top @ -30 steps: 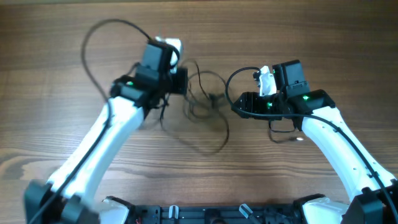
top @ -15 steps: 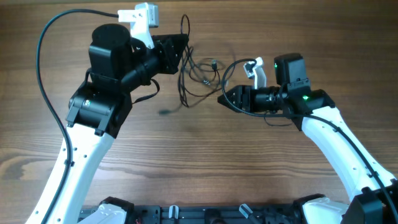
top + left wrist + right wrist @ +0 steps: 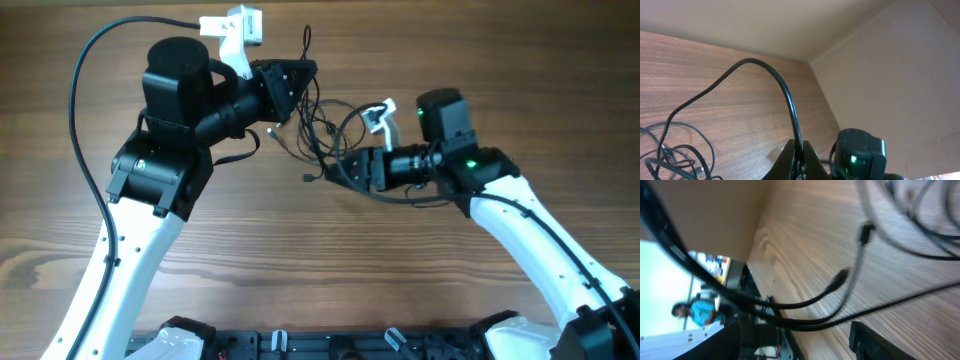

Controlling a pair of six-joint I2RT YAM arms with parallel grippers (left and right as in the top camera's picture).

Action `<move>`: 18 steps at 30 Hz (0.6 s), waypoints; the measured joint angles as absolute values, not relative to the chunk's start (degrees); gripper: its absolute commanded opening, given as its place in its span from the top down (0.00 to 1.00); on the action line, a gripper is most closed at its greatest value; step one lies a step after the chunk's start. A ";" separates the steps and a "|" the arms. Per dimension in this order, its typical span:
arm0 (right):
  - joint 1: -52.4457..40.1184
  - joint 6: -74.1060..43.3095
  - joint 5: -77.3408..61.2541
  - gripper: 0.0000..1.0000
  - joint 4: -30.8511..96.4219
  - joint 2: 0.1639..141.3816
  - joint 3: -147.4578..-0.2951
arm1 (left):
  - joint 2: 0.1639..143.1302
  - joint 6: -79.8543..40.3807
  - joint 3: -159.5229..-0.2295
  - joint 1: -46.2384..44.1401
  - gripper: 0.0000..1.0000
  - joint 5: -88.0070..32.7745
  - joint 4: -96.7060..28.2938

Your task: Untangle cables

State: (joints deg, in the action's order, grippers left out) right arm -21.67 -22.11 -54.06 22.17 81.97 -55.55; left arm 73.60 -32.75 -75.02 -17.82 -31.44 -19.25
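Observation:
Next, my right gripper moves back and takes one cable [image 3: 303, 99] near the ends of my left gripper's fingers, because several black cables [image 3: 812, 325] lie across my right gripper's open fingers.
A tangle of thin black cables [image 3: 318, 120] hangs between my two grippers, lifted off the wooden table [image 3: 300, 260]. My left gripper [image 3: 303, 74] is raised and shut on one black cable [image 3: 788, 100], which arcs up from its jaws; the tangle [image 3: 672, 155] shows at the lower left of that view. My right gripper [image 3: 347, 168] is just below and right of the tangle. In the blurred right wrist view its fingers [image 3: 880, 340] stand apart, with black cables [image 3: 805, 322] running across the gap. Two loose plugs [image 3: 866, 231] dangle above.
The left arm's own thick black cable [image 3: 90, 60] loops at the far left. The right arm's wrist [image 3: 860, 155] shows in the left wrist view. A beige wall [image 3: 890, 60] borders the table. A person [image 3: 692, 312] stands beyond the table.
The right gripper has moved left and closer under the tangle. The left gripper has shifted slightly right, and risen up high with its cable. The tangle has bunched between them.

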 measured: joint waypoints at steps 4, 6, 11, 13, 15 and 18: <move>-24.64 -20.71 -53.60 0.96 21.56 81.97 -55.55 | 73.63 -32.99 -75.02 -17.82 0.96 -31.44 -19.27; -25.30 -20.73 -51.00 0.96 22.26 81.97 -55.55 | 73.63 -33.34 -75.02 -17.82 0.96 -31.44 -19.22; -25.45 -20.73 -47.11 0.48 24.10 81.97 -55.55 | 73.63 -33.41 -75.02 -17.82 0.96 -31.44 -18.61; -25.89 -20.67 -47.27 0.41 23.62 81.97 -55.55 | 73.63 -33.43 -75.02 -17.82 0.96 -31.44 -17.85; -26.48 -20.21 -48.01 0.36 21.96 81.97 -55.55 | 73.63 -33.54 -75.02 -17.82 0.96 -31.44 -17.78; -26.76 -19.57 -49.78 0.30 18.13 82.00 -55.55 | 73.63 -33.98 -75.02 -17.82 0.96 -31.42 -17.74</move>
State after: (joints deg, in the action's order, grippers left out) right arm -26.76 -19.57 -49.78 18.13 82.00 -55.55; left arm 73.63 -33.98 -75.02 -17.82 -31.42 -17.74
